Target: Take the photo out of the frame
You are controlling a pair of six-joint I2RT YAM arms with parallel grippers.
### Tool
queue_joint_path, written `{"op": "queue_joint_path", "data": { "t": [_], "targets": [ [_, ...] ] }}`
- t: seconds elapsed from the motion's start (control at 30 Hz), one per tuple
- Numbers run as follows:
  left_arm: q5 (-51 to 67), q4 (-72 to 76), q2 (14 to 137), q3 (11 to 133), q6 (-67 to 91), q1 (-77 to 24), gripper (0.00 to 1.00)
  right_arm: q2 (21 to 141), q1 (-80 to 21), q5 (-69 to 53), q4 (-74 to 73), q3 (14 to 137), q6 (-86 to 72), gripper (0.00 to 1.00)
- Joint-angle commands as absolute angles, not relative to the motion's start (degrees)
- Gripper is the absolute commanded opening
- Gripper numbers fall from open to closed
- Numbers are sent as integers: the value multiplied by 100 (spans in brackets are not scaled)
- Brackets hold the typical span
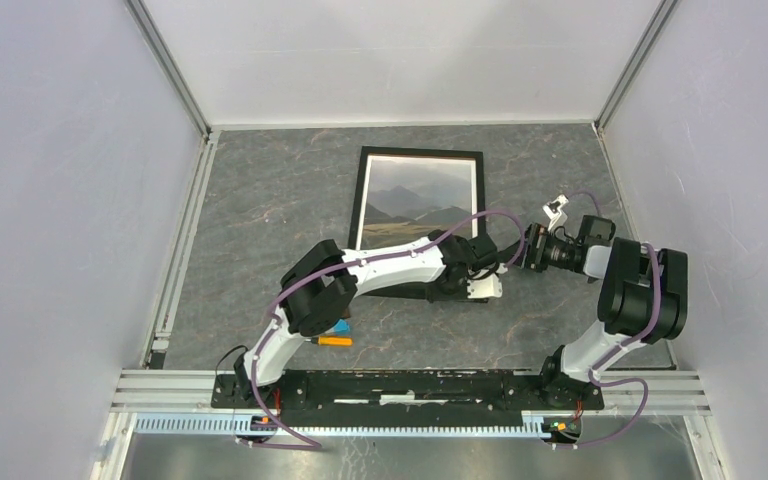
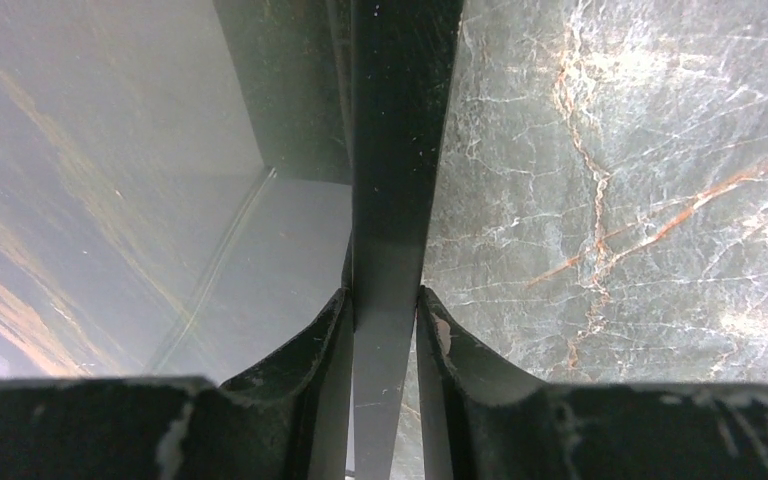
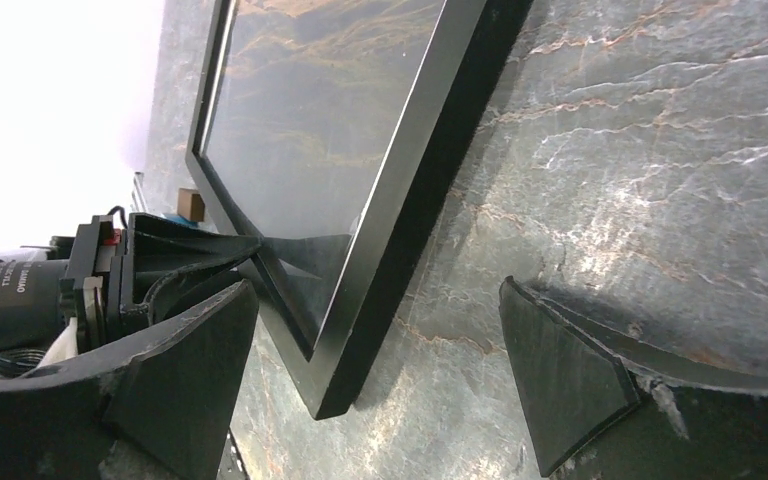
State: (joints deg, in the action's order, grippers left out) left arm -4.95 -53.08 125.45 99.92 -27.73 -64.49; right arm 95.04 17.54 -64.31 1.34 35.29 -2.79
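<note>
Next, my right gripper takes hold of the frame's side edge (image 3: 392, 245) and lifts the frame, because my left gripper is holding the frame's raised near edge (image 3: 285, 330) with its arm across the glass.
The frame (image 1: 363, 200) lies on the grey marble table with its black border and glass facing up. The photo (image 1: 418, 200), hills under a pale sky, shows inside it. My left gripper (image 1: 468, 265) reaches across to the frame's near right corner. In the left wrist view it (image 2: 388, 310) is shut on the black frame edge (image 2: 392, 180). My right gripper (image 1: 516, 250) sits just right of that corner and is open. In the right wrist view its jaws (image 3: 375, 290) stand wide on either side of the frame's corner (image 3: 360, 330), which is tilted slightly off the table.
An orange-handled screwdriver and a blue object (image 1: 335, 337) lie by the left arm's elbow. A small brown block (image 3: 191, 204) shows past the frame in the right wrist view. White walls enclose the table (image 1: 260, 180), and a metal rail (image 1: 182, 240) runs along its left side.
</note>
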Motion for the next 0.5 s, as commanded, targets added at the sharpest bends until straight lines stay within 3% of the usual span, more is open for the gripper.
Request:
{"op": "queue_joint_path", "data": {
  "t": [0.0,0.47],
  "targets": [
    [-175,-5229,11835,10192,-2507,-6430,2,9709,1768,-6536,516,3283,-639,98],
    [419,-4894,11190,9692,-2369,-6425,2,10306,1375,-7109,1516,3071,-1826,98]
  ]
}}
